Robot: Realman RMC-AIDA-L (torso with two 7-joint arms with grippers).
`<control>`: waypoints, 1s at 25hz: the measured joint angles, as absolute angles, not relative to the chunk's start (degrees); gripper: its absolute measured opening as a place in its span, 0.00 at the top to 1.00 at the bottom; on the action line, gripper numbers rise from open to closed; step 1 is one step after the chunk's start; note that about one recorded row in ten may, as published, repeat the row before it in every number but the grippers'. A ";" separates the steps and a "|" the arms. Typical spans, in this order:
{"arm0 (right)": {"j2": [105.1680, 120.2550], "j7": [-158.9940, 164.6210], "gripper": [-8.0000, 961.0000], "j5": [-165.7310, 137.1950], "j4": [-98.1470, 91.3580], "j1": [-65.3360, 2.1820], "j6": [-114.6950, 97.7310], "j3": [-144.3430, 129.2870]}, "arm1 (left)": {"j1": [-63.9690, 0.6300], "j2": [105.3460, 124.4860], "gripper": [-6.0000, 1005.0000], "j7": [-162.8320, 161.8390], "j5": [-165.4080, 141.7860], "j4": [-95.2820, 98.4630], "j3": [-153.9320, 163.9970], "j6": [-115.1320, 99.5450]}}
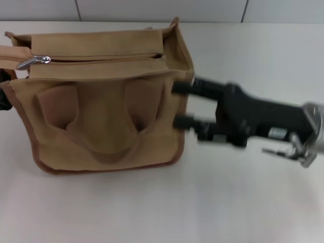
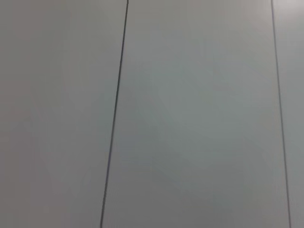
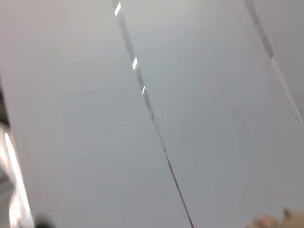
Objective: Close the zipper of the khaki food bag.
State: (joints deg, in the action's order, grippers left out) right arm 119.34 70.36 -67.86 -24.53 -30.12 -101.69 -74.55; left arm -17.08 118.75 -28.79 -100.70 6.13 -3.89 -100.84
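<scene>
The silver pull tab (image 1: 32, 63) points away from my open right gripper. So my left gripper should lift the zipper's end (image 1: 14, 53) first, before my right gripper goes back to the tab.
The khaki food bag (image 1: 101, 116) lies on the white table (image 1: 243, 202) in the head view, front pocket and handles facing up. The zipper (image 1: 101, 59) runs along its top panel. Its silver pull tab (image 1: 34, 61) sits at the left end. My right gripper (image 1: 181, 104) is open, its two black fingers apart with their tips at the bag's right side edge. A dark part of my left arm (image 1: 3, 96) shows at the bag's left edge, mostly hidden. A small tan patch (image 3: 270, 221) shows in the right wrist view.
Grey wall panels (image 1: 162, 10) run behind the table. The left wrist view shows only grey panels with dark seams (image 2: 116, 114). The right wrist view shows the same kind of panels (image 3: 142, 90).
</scene>
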 joint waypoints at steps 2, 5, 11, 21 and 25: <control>119.32 77.30 0.18 -64.95 -24.57 -31.84 -102.03 -74.54 | -17.48 118.78 0.97 -28.78 -100.69 6.04 -3.82 -101.58; 119.31 94.56 0.18 -61.12 -23.44 -37.17 -100.66 -74.35 | -18.34 118.82 0.97 -28.95 -100.69 5.59 -3.79 -102.77; 119.42 123.65 0.18 -57.57 -17.55 -43.76 -93.29 -72.01 | -20.21 118.90 0.97 -29.19 -101.06 4.94 -3.48 -105.33; 119.96 142.93 0.18 -55.26 -11.05 -50.57 -83.02 -77.01 | -22.15 119.00 0.97 -28.88 -101.15 3.75 -2.63 -106.34; 119.97 143.05 0.18 -55.19 -11.41 -50.61 -84.40 -78.29 | -22.45 118.97 0.97 -29.20 -101.17 3.76 -2.63 -107.16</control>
